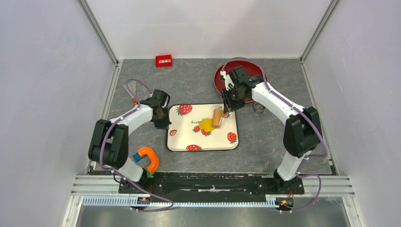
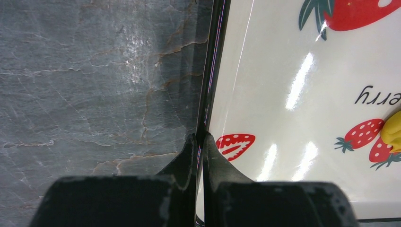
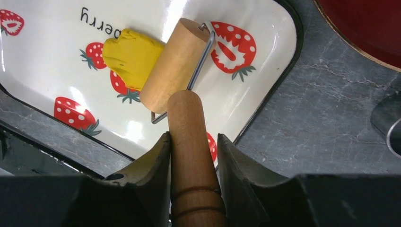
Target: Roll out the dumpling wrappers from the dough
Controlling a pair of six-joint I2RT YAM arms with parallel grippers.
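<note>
My right gripper needs to push the roller across the dough [image 1: 205,125] toward my left gripper, because the roller's drum [image 1: 217,118] is at the edge of the thick, lumpy dough.
The dough [image 1: 206,125] is a thick bright-yellow lump on the strawberry-print tray [image 1: 182,142], also seen in the right wrist view as dough [image 3: 130,54]. A tan wooden roller [image 3: 175,66] lies with its drum against the dough's right side. My right gripper [image 3: 194,138] is shut on the roller's handle [image 3: 189,179], above the tray's far right corner. My left gripper [image 2: 199,138] is shut on the tray's black left rim [image 2: 210,85]. In the left wrist view only the edge of the dough [image 2: 392,132] shows. The dumpling wrappers are out of view.
A red plate [image 1: 221,80] sits behind the right gripper, partly covered by the arm. A small metal ring [image 1: 259,107] lies right of the tray. A red box [image 1: 163,60] stands at the back. An orange and blue tool [image 1: 147,158] lies near the left arm's base.
</note>
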